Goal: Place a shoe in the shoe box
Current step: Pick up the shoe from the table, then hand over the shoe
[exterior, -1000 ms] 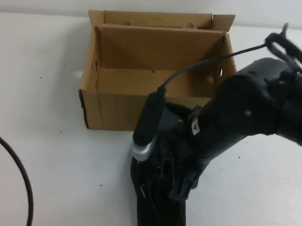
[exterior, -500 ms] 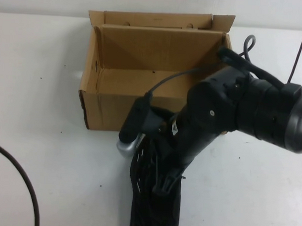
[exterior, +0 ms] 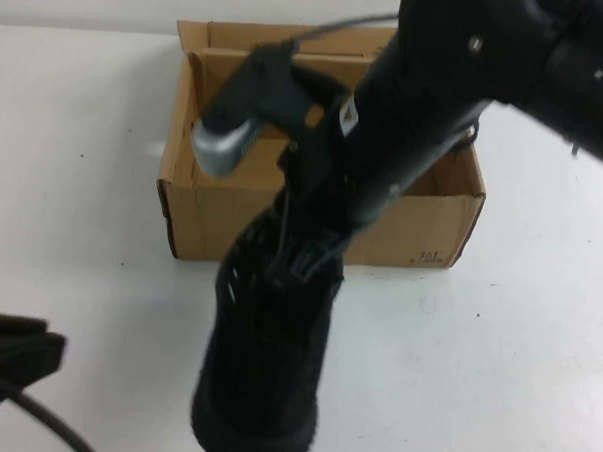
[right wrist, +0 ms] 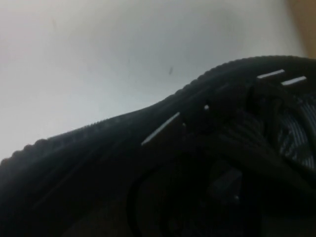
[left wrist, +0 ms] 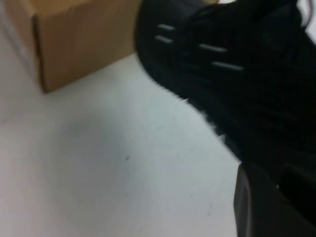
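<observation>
I should take the shoe's heel (exterior: 254, 429) with my left gripper and help turn the shoe lengthwise, because the black shoe (exterior: 266, 360) in my right gripper points across the long side of the shoe box.
The black shoe (exterior: 265, 365) hangs above the table, its toe toward the back, just in front of the open brown shoe box (exterior: 422, 226). My right gripper (exterior: 316, 232) reaches down from the upper right and is shut on the shoe's upper part, its tips hidden among the laces. The shoe's ridged sole and white dashes fill the right wrist view (right wrist: 148, 163). My left gripper (exterior: 10, 358) hangs high at the near left, apart from the shoe. The left wrist view shows the shoe (left wrist: 222, 74) and a corner of the box (left wrist: 79, 39).
The box stands at the back middle of the white table (exterior: 536, 346), its flap lid folded back against the far side. A dark cable (exterior: 53, 425) lies at the near left corner. My right arm crosses over the right half of the box.
My right gripper has lifted the shoe off the table and carried it up toward the box. The left gripper has come into view at the near left.
</observation>
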### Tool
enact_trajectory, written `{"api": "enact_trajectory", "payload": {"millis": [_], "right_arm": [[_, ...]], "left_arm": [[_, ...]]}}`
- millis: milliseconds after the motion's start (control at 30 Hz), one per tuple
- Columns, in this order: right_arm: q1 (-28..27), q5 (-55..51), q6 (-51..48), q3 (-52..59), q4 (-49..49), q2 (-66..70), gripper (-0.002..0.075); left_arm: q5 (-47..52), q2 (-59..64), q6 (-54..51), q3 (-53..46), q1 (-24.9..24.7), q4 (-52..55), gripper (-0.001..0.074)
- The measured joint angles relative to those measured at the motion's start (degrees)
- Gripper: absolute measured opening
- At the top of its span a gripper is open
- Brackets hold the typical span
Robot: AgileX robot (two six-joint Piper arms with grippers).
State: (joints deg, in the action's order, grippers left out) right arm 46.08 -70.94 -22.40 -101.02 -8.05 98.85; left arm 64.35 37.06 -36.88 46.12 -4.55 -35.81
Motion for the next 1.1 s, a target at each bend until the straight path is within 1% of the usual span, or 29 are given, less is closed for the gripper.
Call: {"api": "enact_trajectory", "payload": {"millis": [100,167,233,267,333,500,667,767,867,1033,1100], "right_arm": [[0.0,-0.56,0.44,-4.01,0.11,0.0,0.0002],[0.0,-0.56,0.7,-6.24,0.75,0.0,0.0004],[0.0,-0.28,1.96,-7.74,1.79,-0.08,0.0002],[0.0,0.29,3.41,-8.25,2.44,-0.08,0.0006],[0.0,1.71,5.53,-8.8,3.77,-0.13,0.0004],[0.0,3.64,9.98,-9.3,7.03,0.0,0.0002],[0.0,2.83,21.87,-11.85,13.7,2.8,0.0002],[0.0,2.19,26.36,-14.3,15.36,4.94,0.0002],[0.0,2.1,28.36,-17.18,15.84,6.92,0.0002],[0.0,1.97,28.79,-21.8,15.89,9.31,0.0002],[0.0,2.27,28.32,-22.69,15.89,9.91,0.0002]], "left_arm": [[-0.55,0.0,-7.33,0.0,0.0,-7.71,0.0181],[-1.87,0.0,-10.49,0.0,0.0,-12.34,0.0291],[-3.97,0.0,-12.66,0.0,0.0,-16.1,0.0383],[-5.28,0.0,-14.15,0.0,0.0,-17.6,0.0422],[-7.88,0.0,-18.04,0.0,0.0,-19.51,0.0467],[-13.78,0.21,-30.31,0.0,0.0,-24.7,0.0494],[-17.32,0.87,-38.87,0.0,0.0,-25.08,0.0497],[-19.16,1.63,-40.71,0.0,0.0,-22.94,0.0497],[-20.06,2.68,-41.24,0.0,0.0,-21.46,0.0497],[-18.71,4.81,-41.42,0.0,0.0,-22.0,0.0497],[-17.46,5.61,-41.65,0.0,-1.1,-23.44,0.0497]]}}
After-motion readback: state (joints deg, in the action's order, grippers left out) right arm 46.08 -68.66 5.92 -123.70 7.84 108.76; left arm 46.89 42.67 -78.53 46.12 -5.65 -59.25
